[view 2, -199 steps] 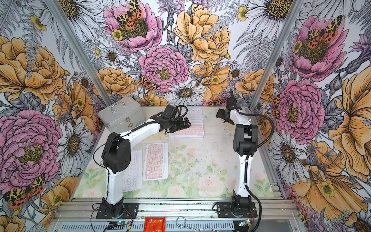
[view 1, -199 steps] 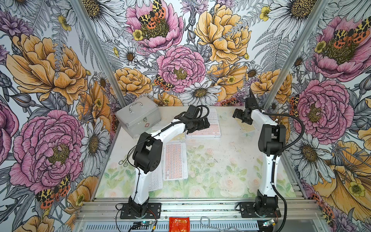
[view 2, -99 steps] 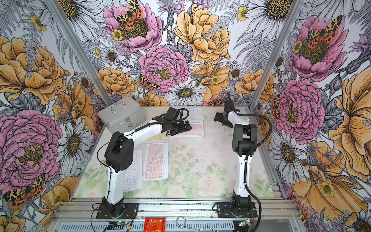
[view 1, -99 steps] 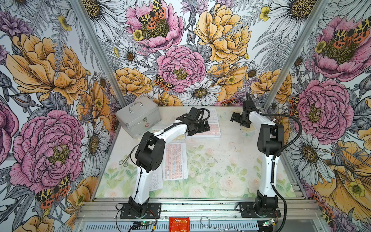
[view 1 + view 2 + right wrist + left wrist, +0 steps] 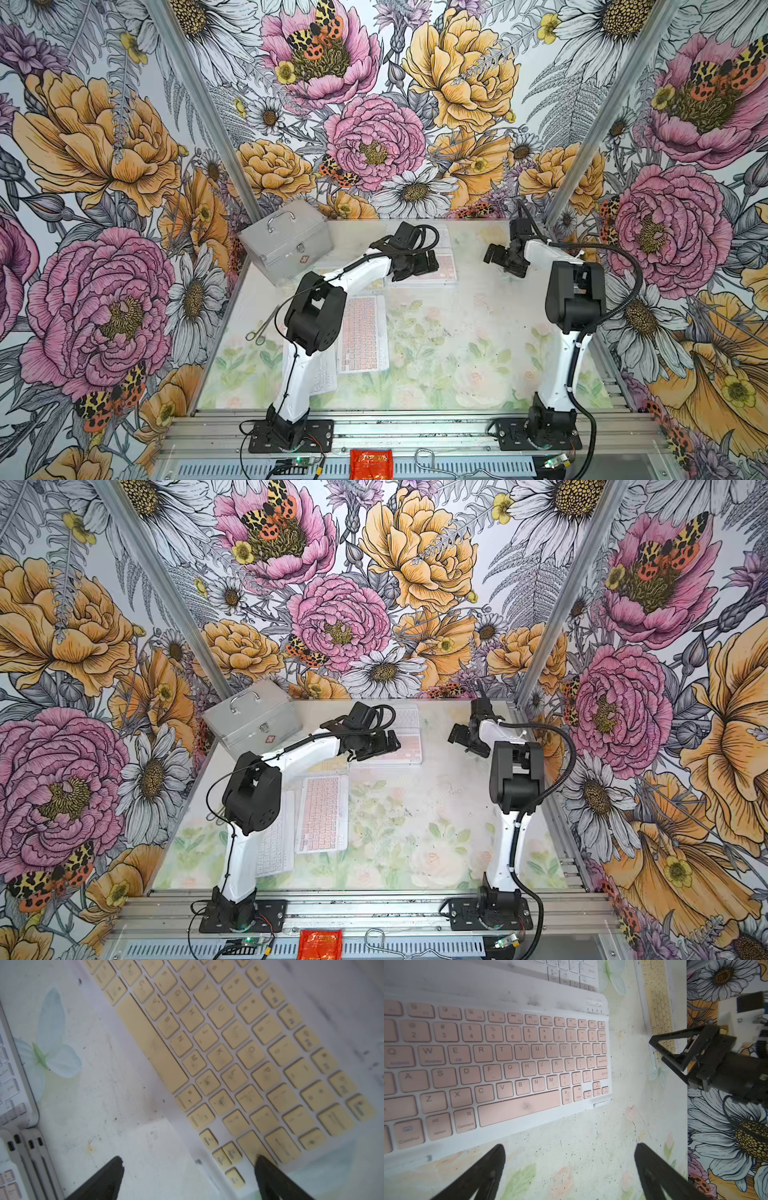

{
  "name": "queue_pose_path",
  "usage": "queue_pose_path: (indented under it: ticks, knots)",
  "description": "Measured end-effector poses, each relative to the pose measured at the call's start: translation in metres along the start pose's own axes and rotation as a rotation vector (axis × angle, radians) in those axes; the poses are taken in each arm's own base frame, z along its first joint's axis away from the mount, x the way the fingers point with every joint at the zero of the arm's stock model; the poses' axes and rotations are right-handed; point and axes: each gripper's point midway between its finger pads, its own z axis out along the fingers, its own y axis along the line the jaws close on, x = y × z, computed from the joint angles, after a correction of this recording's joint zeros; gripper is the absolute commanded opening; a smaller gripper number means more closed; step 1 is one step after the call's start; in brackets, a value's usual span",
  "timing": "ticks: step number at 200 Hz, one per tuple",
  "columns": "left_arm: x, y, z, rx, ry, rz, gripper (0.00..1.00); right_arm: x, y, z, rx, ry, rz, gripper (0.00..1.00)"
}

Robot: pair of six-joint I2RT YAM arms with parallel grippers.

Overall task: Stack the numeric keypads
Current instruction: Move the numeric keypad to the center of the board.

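Observation:
The yellow-keyed keypad's corner keys are under a finger of my right gripper, so that gripper should back away, go around to the Delete-key end and pull the keypad closer.
A pink-keyed keypad lies at the back middle, topping a low stack whose side edges show in the right wrist view. My left gripper hovers open over bare table just beside it. A white-keyed keypad lies behind. A yellow-keyed keypad lies at the back right. My right gripper is open over its corner, one fingertip above the keys. Another pink keypad and a white one lie by the left arm.
A silver metal case with a handle stands at the back left. Metal forceps lie near the left edge. The floral walls close in the table on three sides. A red packet sits on the front rail.
Both grippers have sunk slightly towards the table, the right one over the yellow keypad, the left one beside the pink one. Both stay open.

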Motion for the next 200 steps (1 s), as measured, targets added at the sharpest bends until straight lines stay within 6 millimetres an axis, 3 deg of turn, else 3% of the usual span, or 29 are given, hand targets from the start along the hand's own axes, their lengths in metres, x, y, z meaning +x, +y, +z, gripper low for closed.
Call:
queue_pose_path:
  ticks: [33,54,79,101,130,143,200]
  knots:
    - [0.001,-0.002,0.001,0.005,0.005,0.002,0.99,0.022,-0.032,-0.01,0.036,0.03,0.065,1.0]
    - [0.004,-0.004,0.003,0.011,0.013,0.006,0.99,0.027,-0.06,-0.019,0.063,0.031,0.128,1.0]
    - [0.007,-0.006,0.005,0.013,0.02,0.013,0.99,0.027,-0.079,-0.025,0.103,0.029,0.172,1.0]
    - [0.007,-0.006,0.005,0.012,0.021,0.013,0.99,0.018,-0.073,-0.03,0.138,0.027,0.15,1.0]
    - [0.01,0.005,0.008,-0.006,0.032,0.001,0.99,-0.039,-0.05,-0.034,0.179,-0.075,0.094,1.0]
    - [0.012,0.011,0.01,-0.015,0.04,-0.004,0.99,-0.053,-0.043,-0.03,0.189,-0.097,0.074,1.0]
    - [0.014,0.021,0.012,-0.032,0.049,-0.013,0.99,-0.053,-0.035,0.004,0.254,-0.036,0.002,1.0]
